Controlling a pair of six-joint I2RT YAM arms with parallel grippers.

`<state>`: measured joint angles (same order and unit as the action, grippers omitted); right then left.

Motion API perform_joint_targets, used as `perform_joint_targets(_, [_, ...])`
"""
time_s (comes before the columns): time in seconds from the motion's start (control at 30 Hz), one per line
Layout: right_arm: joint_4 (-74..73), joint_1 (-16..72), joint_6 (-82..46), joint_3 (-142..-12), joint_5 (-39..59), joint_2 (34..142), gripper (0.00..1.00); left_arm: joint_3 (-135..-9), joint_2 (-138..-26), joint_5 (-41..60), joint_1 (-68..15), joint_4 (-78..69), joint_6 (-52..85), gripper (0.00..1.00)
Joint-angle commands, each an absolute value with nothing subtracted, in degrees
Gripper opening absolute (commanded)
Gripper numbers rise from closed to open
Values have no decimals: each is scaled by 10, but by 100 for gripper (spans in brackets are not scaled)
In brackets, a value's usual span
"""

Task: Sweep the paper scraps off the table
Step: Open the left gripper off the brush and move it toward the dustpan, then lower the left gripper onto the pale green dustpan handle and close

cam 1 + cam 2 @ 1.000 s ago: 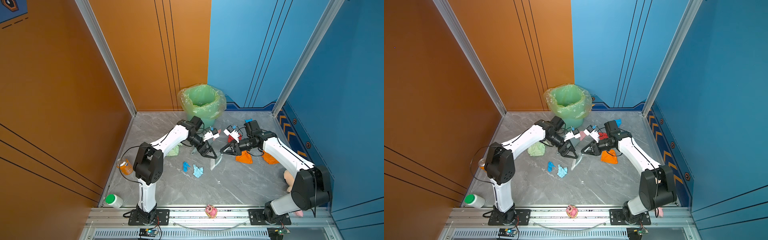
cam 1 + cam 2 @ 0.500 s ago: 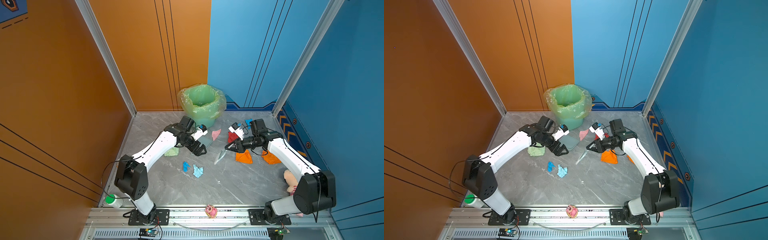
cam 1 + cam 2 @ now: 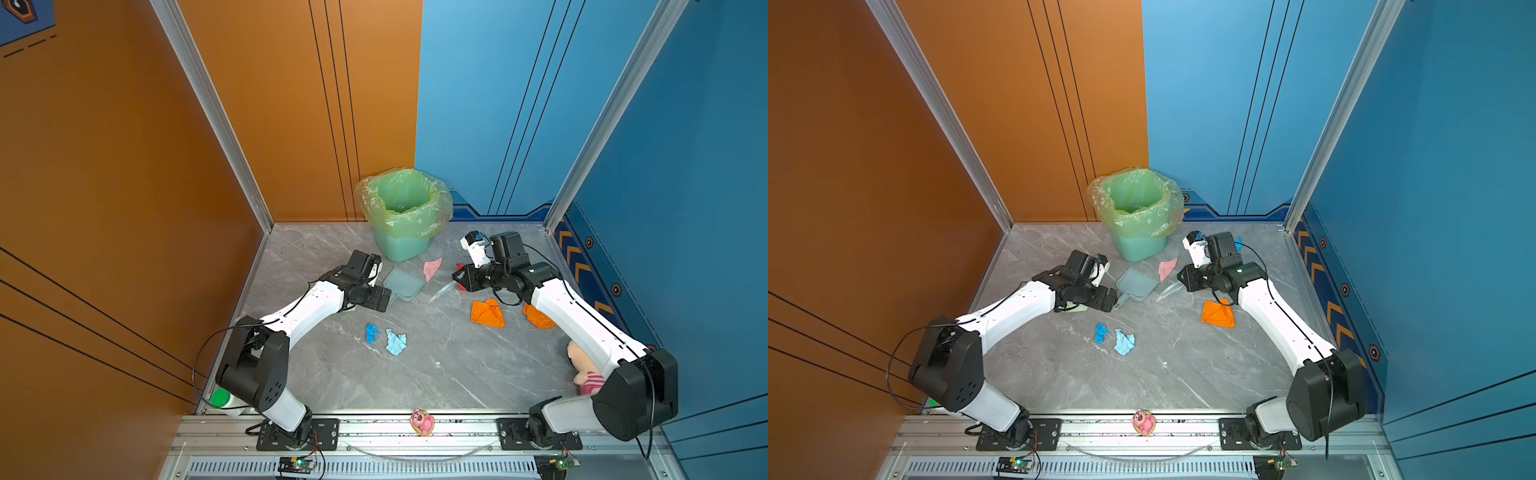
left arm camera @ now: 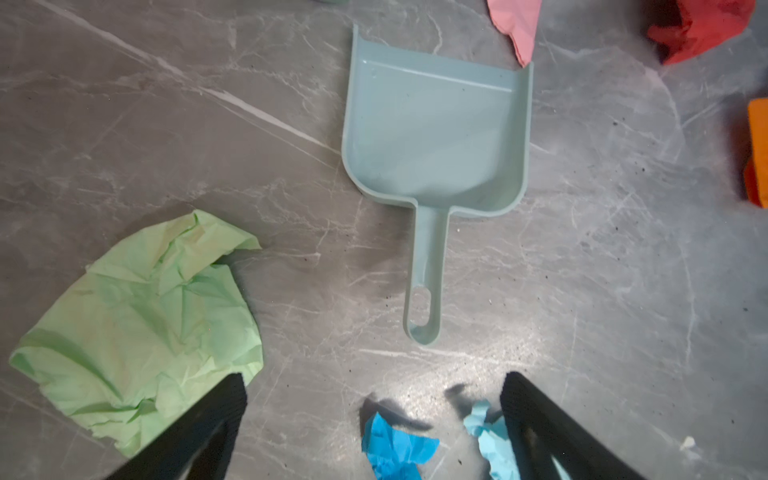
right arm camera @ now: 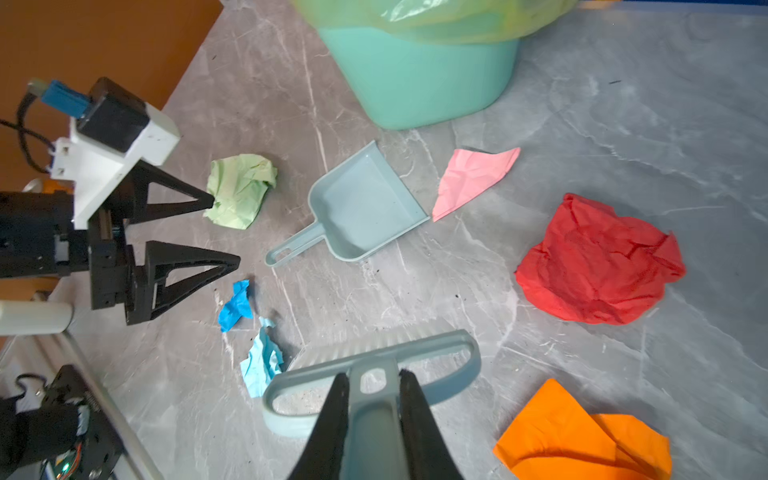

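I should move my open left gripper forward and down, since it is still well above the dustpan's handle (image 4: 426, 268), until the gripper's fingers are on both sides of the handle (image 4: 431, 224) near the pan. I should close it then.
On the table (image 3: 436, 374) lie paper scraps: light green (image 4: 141, 324), pink (image 3: 432, 268), red (image 5: 598, 262), orange (image 3: 486, 313), blue (image 3: 372, 332) and light blue (image 3: 395, 341). A pale blue dustpan (image 3: 403, 283) lies flat near the bin, with nothing in it. My left gripper (image 4: 374, 382) is open well above and behind the dustpan's handle and holds nothing. The green scrap sits on the table below one of its fingers (image 4: 224, 411). My right gripper (image 5: 372, 376) is shut on the handle of the pale blue brush (image 5: 436, 353). The brush head hangs near the pink and red scraps.
A bin with a green liner (image 3: 401, 208) stands at the back. A second orange scrap (image 3: 538, 318) lies partly under the right arm. One pink plush (image 3: 422, 422) sits on the front rail, another plush (image 3: 582, 365) by the right wall. A green-capped bottle (image 3: 222, 399) stands front left.
The left arm has drawn back to the left, away from the middle, and stays open. The right gripper has moved back and right a little with the brush.
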<state>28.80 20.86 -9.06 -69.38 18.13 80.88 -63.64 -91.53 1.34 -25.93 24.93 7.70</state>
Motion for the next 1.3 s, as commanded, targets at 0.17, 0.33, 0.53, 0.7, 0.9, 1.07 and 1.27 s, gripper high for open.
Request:
perform_joint_targets(0.17, [247, 226, -202, -699, 7, 787, 0, -657, -967, -48, -287, 229, 83, 98])
perform_joint_targets(0.33, [219, 226, -216, -681, -13, 769, 0, -668, -987, -68, -307, 227, 80, 99])
perform_joint_targets(0.53, [221, 225, -215, -678, -17, 764, 0, -687, -1020, -62, -315, 217, 86, 96])
perform_joint_targets(0.7, [219, 223, -215, -674, -23, 758, 0, -704, -1046, -58, -316, 212, 89, 93])
perform_joint_targets(0.9, [218, 221, -212, -668, -27, 753, 0, -713, -1066, -56, -315, 200, 90, 80])
perform_joint_targets(1.07, [214, 216, -212, -666, -26, 754, 0, -717, -1080, -52, -316, 191, 94, 75])
perform_joint_targets(1.27, [213, 209, -213, -661, -21, 755, 0, -728, -1095, -50, -321, 187, 96, 66])
